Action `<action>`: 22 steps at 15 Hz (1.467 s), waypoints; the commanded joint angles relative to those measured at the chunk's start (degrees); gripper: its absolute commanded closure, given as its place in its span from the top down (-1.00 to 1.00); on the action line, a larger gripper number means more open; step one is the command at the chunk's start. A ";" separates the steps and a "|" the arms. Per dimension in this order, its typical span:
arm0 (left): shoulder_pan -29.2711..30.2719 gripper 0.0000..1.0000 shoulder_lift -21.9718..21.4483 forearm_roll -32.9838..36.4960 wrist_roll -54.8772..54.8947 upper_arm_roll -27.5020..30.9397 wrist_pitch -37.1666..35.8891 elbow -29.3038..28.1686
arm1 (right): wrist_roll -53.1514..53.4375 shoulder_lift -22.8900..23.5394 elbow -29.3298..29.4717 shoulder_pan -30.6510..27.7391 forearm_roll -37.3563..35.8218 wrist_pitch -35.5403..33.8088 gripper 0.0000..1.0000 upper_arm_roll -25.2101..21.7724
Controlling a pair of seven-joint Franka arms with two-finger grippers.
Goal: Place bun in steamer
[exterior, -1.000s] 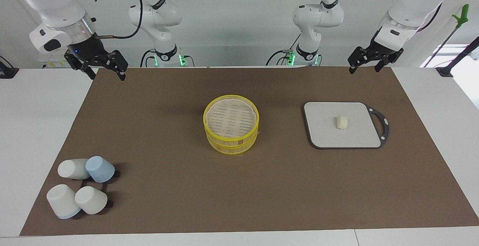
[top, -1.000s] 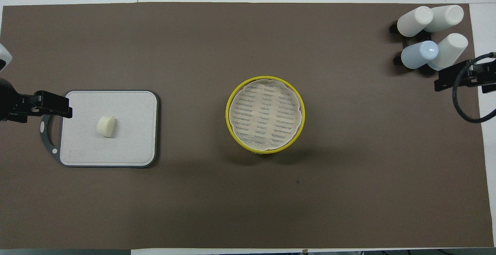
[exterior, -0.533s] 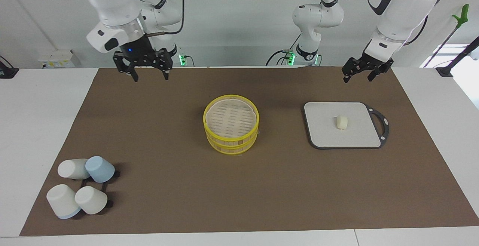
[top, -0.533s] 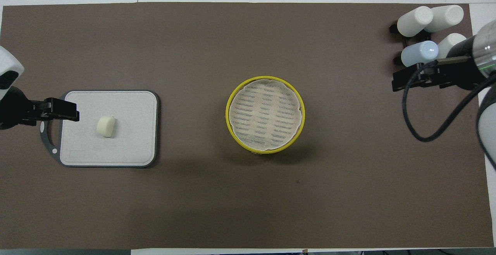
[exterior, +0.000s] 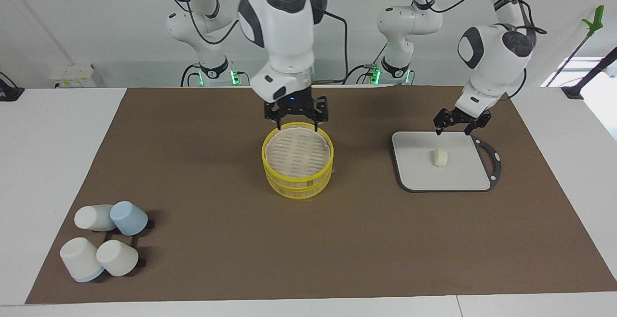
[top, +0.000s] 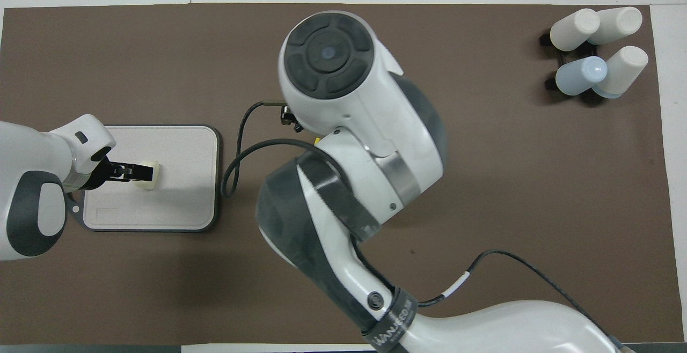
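My right gripper is to take the pale top [exterior: 297,152] by the rim [exterior: 330,146] facing the cutting board and lift it clear before the bun goes in, because the top covers the steamer.
The bun [exterior: 440,157] lies on the grey cutting board [exterior: 419,175] toward the left arm's end of the table. My left gripper [exterior: 453,130] is open and hangs over the middle of the board, above the bun. In the overhead view the left gripper [top: 144,171] partly covers the bun [top: 150,181]. The steamer [exterior: 265,155] stands mid-table as two stacked yellow-rimmed tiers with a pale slatted top. My right gripper [exterior: 297,125] is open, its jaws spread well above the steamer. The right arm hides the steamer in the overhead view.
Several white and pale blue cups [exterior: 106,240] lie on a black rack at the right arm's end, farthest from the robots; they also show in the overhead view [top: 596,47]. A brown mat [exterior: 202,187] covers the table. The board shows in the overhead view [top: 177,203].
The right arm swung in from its end of the table to over the steamer. The left gripper came down and inward to above the bun on the cutting board.
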 commanded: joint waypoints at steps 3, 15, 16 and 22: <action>0.24 1.00 3.78 -0.39 3.90 -0.15 10.06 -4.38 | 2.51 -0.98 -13.84 2.47 -0.89 13.02 1.00 -0.46; 0.33 -0.35 4.83 -0.48 4.00 -0.15 9.29 -2.55 | 1.54 -6.35 -28.47 3.34 -0.62 23.34 0.32 -0.28; 0.24 -0.34 5.09 -0.65 3.82 -0.15 7.28 -0.98 | 1.54 -6.35 -28.56 3.34 -0.62 23.34 0.27 -0.20; -0.90 -0.33 5.01 -0.74 -5.05 -1.64 -20.81 20.44 | 1.46 -6.97 -30.84 3.43 -0.27 25.97 0.24 -0.19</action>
